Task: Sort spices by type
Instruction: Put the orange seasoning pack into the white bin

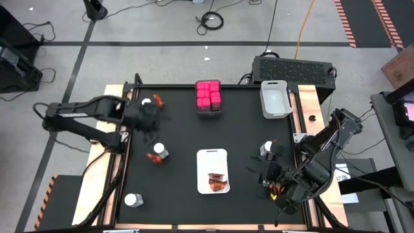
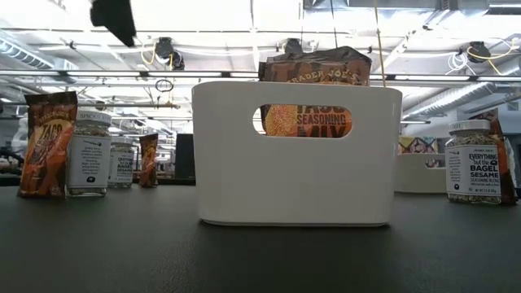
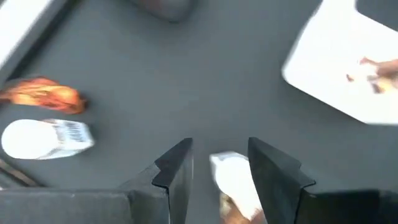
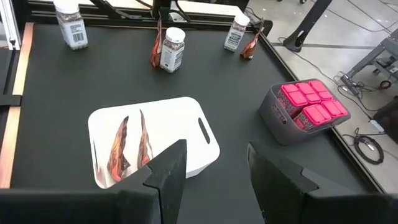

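My left gripper is moving toward the packet's top point(image 2: 148, 139) and should keep going until its fingers are on both sides of it, then close, because the far packet point(image 1: 158, 100) is upright and clear of its jar.
Pink cube boxes point(image 1: 208, 96) fill a grey bin at the far middle. Two red-orange packets point(image 1: 217, 182) lie in the white tray point(image 1: 212, 157). On the left stand a capped jar point(image 1: 160, 150) with a packet point(image 1: 154, 158) beside it, a second jar point(image 1: 146, 101) with a packet point(image 1: 158, 100), and a lone jar point(image 1: 134, 200). My left gripper point(image 3: 219, 171) hangs open above the table between the two pairs. A jar point(image 3: 235, 177) on the table shows through its gap. My right gripper point(image 4: 214, 168) stands open and empty, right of the tray.
An empty pale bin point(image 1: 275, 98) sits at the far right. More jars point(image 1: 268, 148) and a packet point(image 1: 278, 189) stand under my right arm near the right edge. Bare black tabletop point(image 1: 181, 129) lies between the tray and the left jars.
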